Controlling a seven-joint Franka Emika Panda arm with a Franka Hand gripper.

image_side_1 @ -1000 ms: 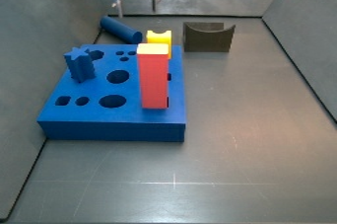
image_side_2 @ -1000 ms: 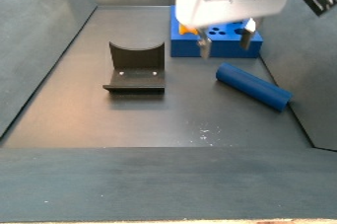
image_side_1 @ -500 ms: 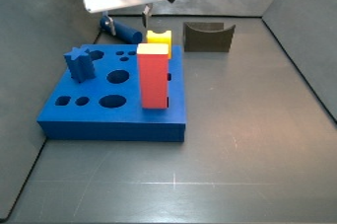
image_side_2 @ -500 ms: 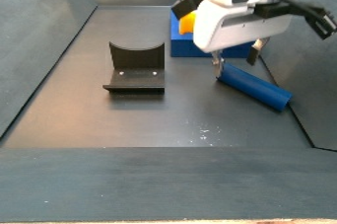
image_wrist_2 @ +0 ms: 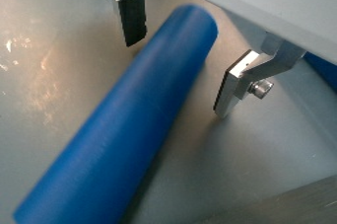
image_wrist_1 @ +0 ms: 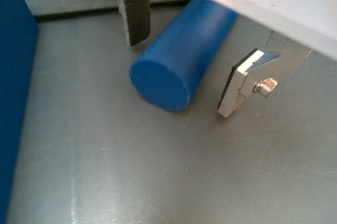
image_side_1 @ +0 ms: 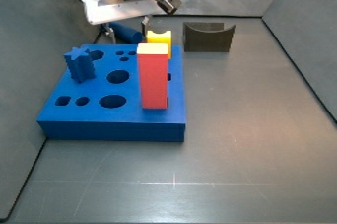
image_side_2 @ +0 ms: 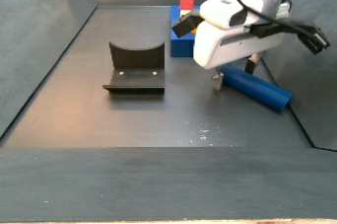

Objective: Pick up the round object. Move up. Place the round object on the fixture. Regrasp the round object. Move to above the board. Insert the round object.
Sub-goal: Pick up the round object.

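The fixture has a curved hollow point(image_side_1: 208, 31) between its raised corners. The round object will rest in it at a slant when I set it down there.
The round object point(image_side_2: 259, 88) is a long blue cylinder lying on the grey floor next to the board point(image_side_1: 105, 98). In both wrist views it lies between my silver fingers point(image_wrist_1: 134, 17), with floor showing on each side of the rod point(image_wrist_1: 184, 50) point(image_wrist_2: 132, 139). My gripper point(image_wrist_1: 188, 55) point(image_wrist_2: 187, 50) is open and low around one end of it, not squeezing. In a side view the gripper point(image_side_2: 235, 73) straddles the rod's end nearer the board. In a side view the gripper point(image_side_1: 125, 26) hides only part of the rod. The fixture point(image_side_1: 208, 37) point(image_side_2: 136, 70) stands apart, bare.
A tall red block point(image_side_1: 156, 75) and a yellow block point(image_side_1: 157, 42) stand in the board, with a short blue notched peg point(image_side_1: 82, 62) at its left corner. The board's side point(image_wrist_1: 11, 70) rises close beside the gripper. Grey walls point(image_side_2: 309, 100) enclose the floor.
The gripper came down from above the floor and now has its open fingers on either side of the rod. The rod has not moved.
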